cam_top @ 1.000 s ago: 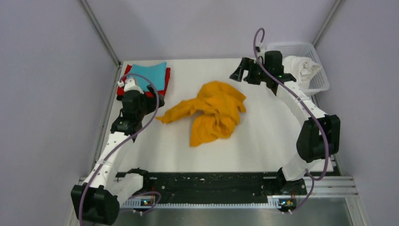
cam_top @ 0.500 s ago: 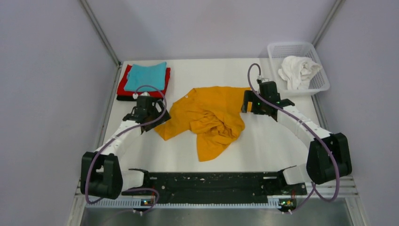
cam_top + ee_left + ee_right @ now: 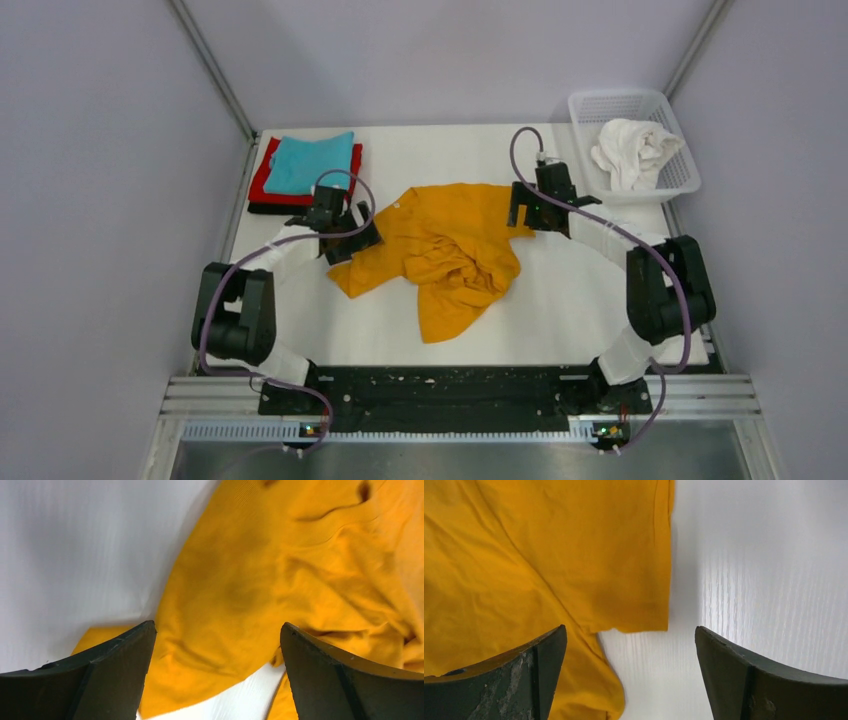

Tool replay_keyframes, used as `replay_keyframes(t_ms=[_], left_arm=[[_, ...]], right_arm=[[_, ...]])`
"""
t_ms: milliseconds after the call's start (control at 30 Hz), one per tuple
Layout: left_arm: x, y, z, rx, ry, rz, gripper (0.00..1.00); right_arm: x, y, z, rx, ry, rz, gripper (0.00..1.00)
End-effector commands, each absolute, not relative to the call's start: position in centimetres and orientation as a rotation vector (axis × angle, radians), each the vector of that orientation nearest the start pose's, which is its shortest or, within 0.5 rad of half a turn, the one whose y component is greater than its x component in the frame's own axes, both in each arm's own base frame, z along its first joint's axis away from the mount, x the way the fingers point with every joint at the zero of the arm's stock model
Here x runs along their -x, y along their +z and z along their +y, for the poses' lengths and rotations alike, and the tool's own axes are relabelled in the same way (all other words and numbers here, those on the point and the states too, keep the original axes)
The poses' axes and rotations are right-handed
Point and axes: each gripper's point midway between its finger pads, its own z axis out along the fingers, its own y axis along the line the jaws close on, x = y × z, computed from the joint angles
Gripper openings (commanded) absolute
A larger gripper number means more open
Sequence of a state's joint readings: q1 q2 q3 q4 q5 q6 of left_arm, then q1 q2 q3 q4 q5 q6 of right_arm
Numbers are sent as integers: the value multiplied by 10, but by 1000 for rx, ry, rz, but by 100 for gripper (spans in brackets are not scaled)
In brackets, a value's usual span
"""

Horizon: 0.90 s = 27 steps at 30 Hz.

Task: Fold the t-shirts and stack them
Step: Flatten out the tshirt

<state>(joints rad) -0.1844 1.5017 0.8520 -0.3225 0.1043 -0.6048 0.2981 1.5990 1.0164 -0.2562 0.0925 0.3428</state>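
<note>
The orange t-shirt's body (image 3: pixel 458 266) is bunched up below the t-shirt's shoulders, so my left gripper and my right gripper should raise the shoulders (image 3: pixel 218 632) and spread the body flat before folding.
The orange t-shirt (image 3: pixel 445 250) lies crumpled and partly spread in the middle of the white table. My left gripper (image 3: pixel 350 240) is open and empty over its left edge, with orange cloth between the jaws in the left wrist view (image 3: pixel 217 625). My right gripper (image 3: pixel 525 215) is open and empty over its right sleeve corner, which shows in the right wrist view (image 3: pixel 630 627). The teal t-shirt (image 3: pixel 308 163) lies folded on the red one (image 3: pixel 262 180), with a black one (image 3: pixel 264 208) beneath. The white t-shirt (image 3: pixel 632 150) lies bunched in the basket.
A white mesh basket (image 3: pixel 620 97) stands at the back right corner. Grey walls close in the left, back and right sides. Bare table (image 3: pixel 600 290) lies in front of the orange shirt and to its right.
The orange shirt was pulled wider and nearer, then stayed still. Both arms came down and in: the left gripper to the shirt's left edge, the right gripper to its right sleeve.
</note>
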Motion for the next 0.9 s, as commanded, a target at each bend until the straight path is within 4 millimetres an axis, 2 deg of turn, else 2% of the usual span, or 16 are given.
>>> replay_keyframes(t_ms=[0, 167, 300, 367, 467, 567, 600, 700, 733, 800, 867], left_arm=[[-382, 71, -117, 388, -394, 2473, 99], [-392, 49, -116, 356, -324, 2541, 96], [-395, 38, -121, 331, -297, 2583, 86], [-397, 38, -126, 312, -303, 2587, 73], [-401, 39, -127, 306, -293, 2582, 47], [-407, 46, -129, 299, -296, 2569, 9], [-411, 49, -126, 305, -276, 2559, 0], [-419, 59, -123, 296, -244, 2527, 0], [-421, 64, -123, 294, -242, 2512, 0], [-426, 80, -121, 294, -235, 2470, 0], [-431, 102, -117, 296, -226, 2407, 0]], right_arm=[[-435, 93, 119, -98, 132, 2316, 97], [-472, 82, 128, -62, 116, 2301, 97], [-488, 66, 137, -41, 134, 2332, 96], [-487, 53, 141, -52, 154, 2360, 94], [-483, 35, 146, -40, 159, 2395, 91], [-477, 19, 155, 19, 133, 2436, 83], [-475, 15, 158, 38, 123, 2445, 81], [-475, 11, 164, 73, 91, 2436, 62], [-476, 11, 165, 71, 81, 2429, 51], [-481, 17, 162, 54, 47, 2404, 23], [-490, 41, 154, 25, -8, 2333, 2]])
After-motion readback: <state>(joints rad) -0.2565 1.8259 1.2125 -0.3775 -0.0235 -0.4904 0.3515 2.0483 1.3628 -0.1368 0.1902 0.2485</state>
